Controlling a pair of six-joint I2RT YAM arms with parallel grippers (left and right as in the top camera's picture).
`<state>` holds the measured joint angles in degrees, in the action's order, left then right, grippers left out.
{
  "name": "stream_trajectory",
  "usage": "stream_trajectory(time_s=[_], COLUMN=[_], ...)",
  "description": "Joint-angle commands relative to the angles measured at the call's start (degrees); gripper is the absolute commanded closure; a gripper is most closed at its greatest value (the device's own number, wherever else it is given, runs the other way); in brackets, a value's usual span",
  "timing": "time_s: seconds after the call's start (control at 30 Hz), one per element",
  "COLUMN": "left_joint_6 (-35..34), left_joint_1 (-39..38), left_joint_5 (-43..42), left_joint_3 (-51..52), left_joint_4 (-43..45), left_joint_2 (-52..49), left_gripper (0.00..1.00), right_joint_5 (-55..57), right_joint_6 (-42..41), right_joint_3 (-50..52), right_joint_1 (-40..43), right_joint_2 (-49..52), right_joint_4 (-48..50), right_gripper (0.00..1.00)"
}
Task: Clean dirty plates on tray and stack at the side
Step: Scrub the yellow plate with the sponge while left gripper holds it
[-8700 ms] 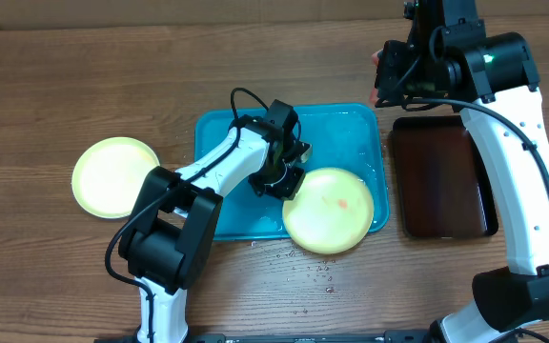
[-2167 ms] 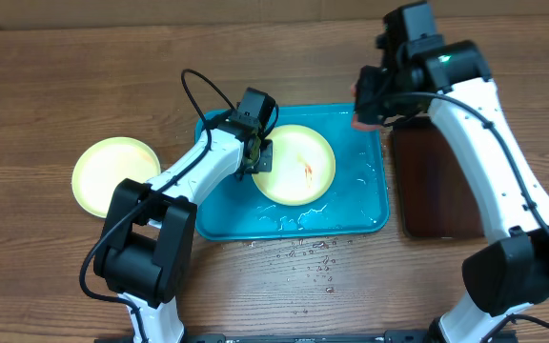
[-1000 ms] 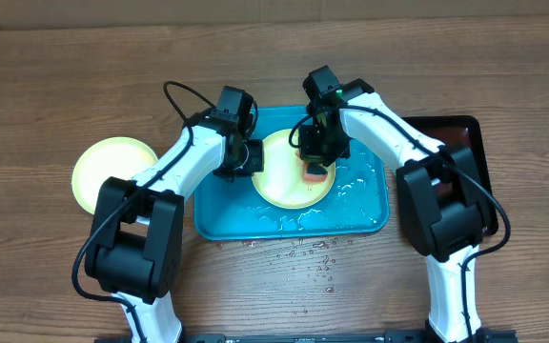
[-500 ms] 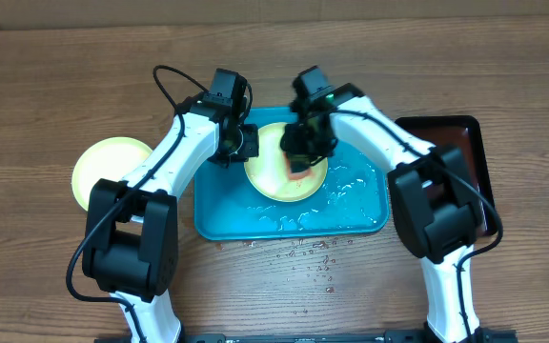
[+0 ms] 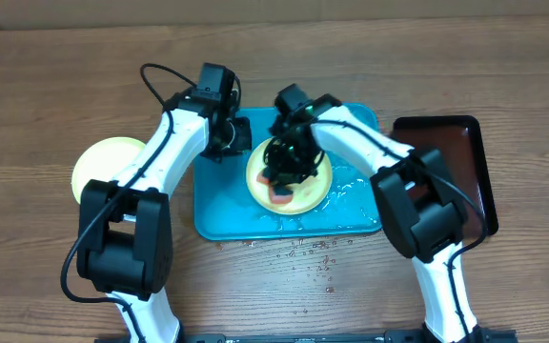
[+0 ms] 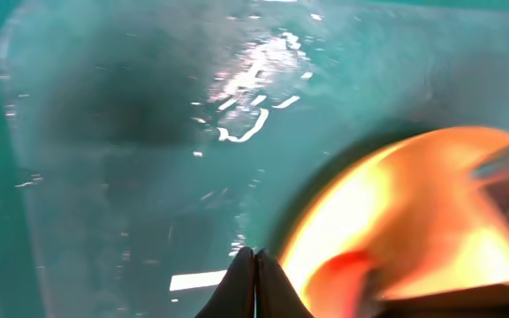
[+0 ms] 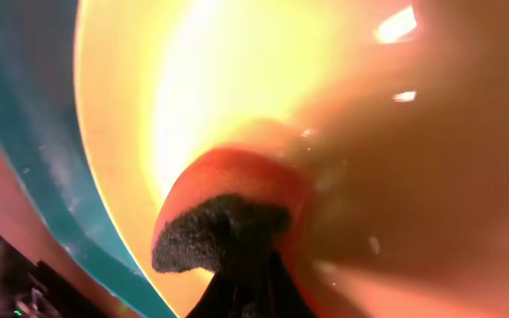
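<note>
The plate lies unheld under the sponge (image 5: 280,195), and my left gripper is shut beside it. My left gripper should open and pinch the plate's rim (image 5: 249,173) to keep the plate steady.
A pale yellow-green plate (image 5: 305,195) lies in the teal tray (image 5: 219,208), at about its middle. My right gripper (image 5: 284,170) is shut on an orange sponge (image 5: 282,196) with a dark scouring face and presses it on the plate. In the right wrist view the sponge (image 7: 228,216) rests on the plate (image 7: 193,79), with the tray rim (image 7: 34,132) at left. My left gripper (image 5: 233,135) is shut, above the tray's back left part beside the plate's rim; in its wrist view the fingertips (image 6: 254,269) are together over the wet tray (image 6: 131,132), with the plate (image 6: 414,194) to the right. A second yellow-green plate (image 5: 98,164) lies on the table at left. The blue-white plate is out of view.
A dark brown-black tray (image 5: 456,162) lies at the right of the teal tray. Water drops (image 5: 313,262) dot the wooden table in front of the teal tray. Water pools on the teal tray's right side (image 5: 355,186).
The plate has slid left across the tray, with both grippers moving left along with it. The sponge has moved from high up down onto the plate.
</note>
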<state>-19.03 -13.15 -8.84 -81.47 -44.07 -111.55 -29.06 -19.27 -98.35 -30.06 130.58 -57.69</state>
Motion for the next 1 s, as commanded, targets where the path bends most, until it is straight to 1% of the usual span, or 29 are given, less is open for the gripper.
stream_trajectory(time_s=[0.0, 0.13, 0.23, 0.33, 0.37, 0.5, 0.57, 0.7, 0.97], left_joint_6=[1.07, 1.27, 2.25, 2.29, 2.27, 2.25, 2.12, 1.62, -1.53], left_joint_1=[0.39, 0.37, 0.37, 0.37, 0.37, 0.37, 0.37, 0.33, 0.22], left_joint_5=[-0.87, -1.99, -5.25, -8.07, -9.2, -15.1, -16.79, -16.9, -16.22], left_joint_3=[-1.14, -0.94, 0.52, 3.74, 4.98, 9.86, 10.99, 11.1, 11.1], left_joint_4=[-1.22, -4.33, -4.72, -1.97, -0.61, 6.08, 8.35, 10.05, 11.98], left_joint_2=[0.98, 0.98, 0.98, 0.98, 0.96, 0.96, 0.96, 0.96, 0.96], left_gripper=[0.96, 0.96, 0.96, 0.85, 0.83, 0.82, 0.81, 0.78, 0.79], right_joint_5=[4.07, 5.05, 5.03, 5.03, 5.03, 5.01, 5.03, 5.01, 5.03], right_joint_6=[-0.28, -0.5, -0.85, -2.69, -3.39, -3.56, -3.52, -3.54, -3.54], right_joint_3=[0.35, 0.35, 0.35, 0.37, 0.37, 0.42, 0.42, 0.42, 0.42], right_joint_1=[3.52, 5.35, 5.35, 4.61, 4.39, 3.56, 3.37, 3.37, 2.36], right_joint_2=[0.9, 0.79, 0.81, 0.81, 0.81, 0.81, 0.81, 0.81, 0.81], right_joint_4=[-0.5, -0.13, 1.25, 2.71, 3.13, 3.89, 3.87, 3.89, 4.31], right_gripper=[0.96, 0.96, 0.96, 0.96, 0.96, 0.96, 0.96, 0.96, 0.96])
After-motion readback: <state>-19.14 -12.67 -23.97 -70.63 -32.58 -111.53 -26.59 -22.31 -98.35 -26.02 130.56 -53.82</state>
